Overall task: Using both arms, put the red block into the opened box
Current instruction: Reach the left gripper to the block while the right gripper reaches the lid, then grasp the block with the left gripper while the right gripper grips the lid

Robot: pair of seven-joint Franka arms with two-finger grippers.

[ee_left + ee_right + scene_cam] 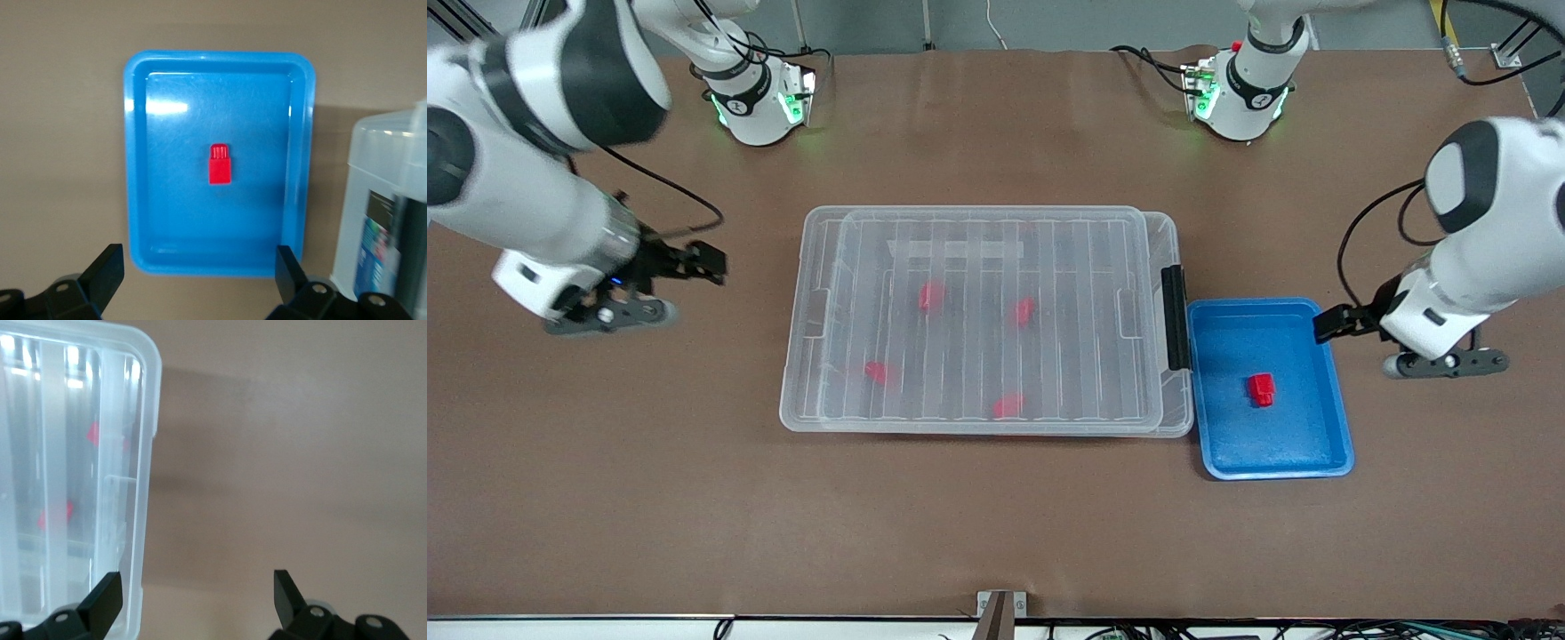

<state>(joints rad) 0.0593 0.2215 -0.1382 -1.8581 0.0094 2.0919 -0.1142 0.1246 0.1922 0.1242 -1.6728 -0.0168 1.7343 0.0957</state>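
I expect the ribbed lid [982, 320] to slide flat along the box when I pull it, because it sits short of the black latch.
The red block [1261, 389] [219, 164] lies flat in a blue tray [1325, 444] [137, 167]. This tray sits beside the latch end of the box [809, 373] [377, 167] [143, 400]. The box is clear, and its ribbed lid lies on top of it. Several similar red pieces show blurred through the lid. My left gripper [1332, 324] [198, 267] hangs open and empty over the tray's rim toward the left arm's end. My right gripper [704, 260] [197, 587] hangs open and empty over bare table, beside the box's short end toward the right arm's end.
A black latch [1174, 316] sits on the box's short end next to the tray. Both arm bases [760, 102] [1240, 93] stand along the table's edge farthest from the front camera. Brown tabletop surrounds the box and tray.
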